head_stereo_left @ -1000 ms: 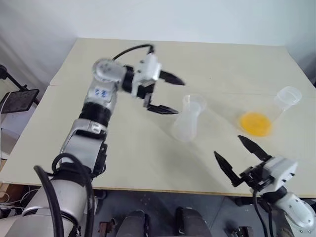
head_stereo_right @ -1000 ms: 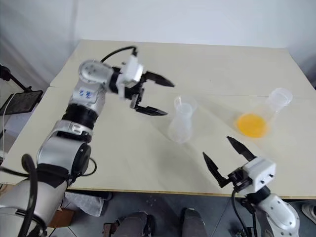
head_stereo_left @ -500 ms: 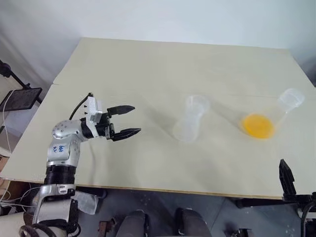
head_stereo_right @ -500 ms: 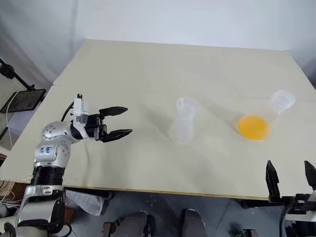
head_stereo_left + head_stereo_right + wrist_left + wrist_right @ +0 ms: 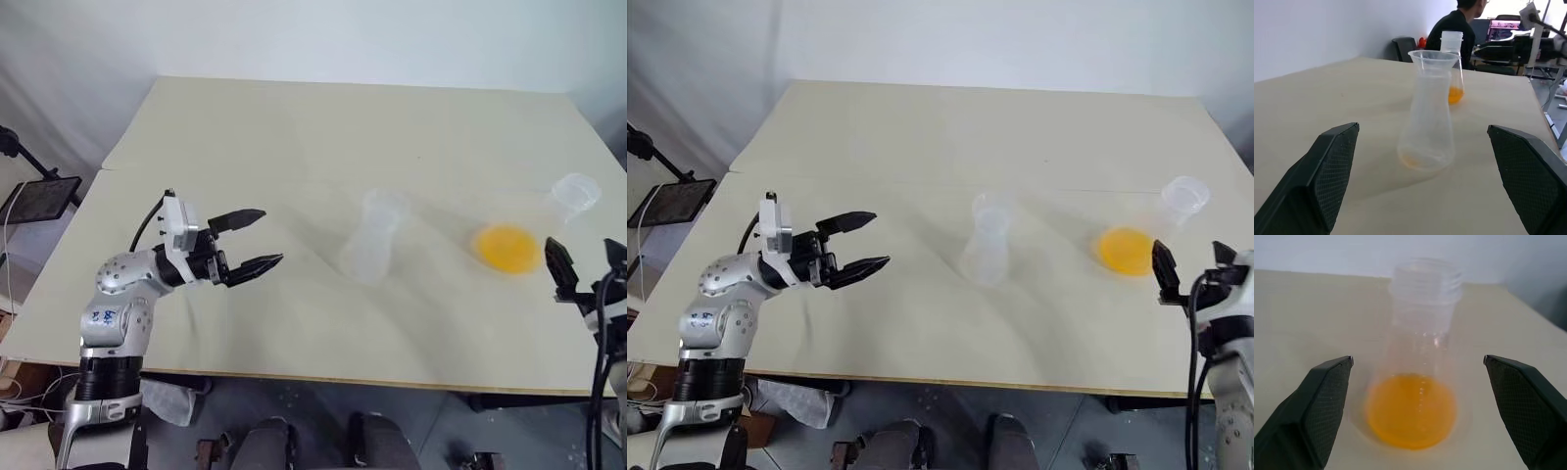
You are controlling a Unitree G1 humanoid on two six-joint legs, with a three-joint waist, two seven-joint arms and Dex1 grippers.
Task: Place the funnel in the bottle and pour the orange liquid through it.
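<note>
The flask's opening (image 5: 577, 192) is open above the shallow orange liquid (image 5: 508, 249), so I expect the liquid to flow out in a thin stream when the robot tilts the flask.
The cloudy bottle (image 5: 372, 238) stands upright mid-table with the small funnel seated in its neck. A faint orange trace lies at the bottle's bottom. To its right stands a clearer flask (image 5: 574, 191) holding the orange liquid (image 5: 507, 248). My left gripper (image 5: 269, 236) is open and hovers left of the bottle, well apart from it and pointing at it. At the table's right edge, my right gripper (image 5: 1190, 259) is also open. It faces the flask of orange liquid (image 5: 1410, 416), which stands ahead between its fingers, untouched.
The beige table (image 5: 294, 127) stretches far behind both flasks. A black stand (image 5: 39, 196) sits off the table's left side. In the left wrist view, a seated person (image 5: 1454, 29) with chairs and screens lies beyond the table.
My left arm pulled back from beside the bottle to the table's left front. My right gripper swung from the front edge out to the right, level with the orange flask.
</note>
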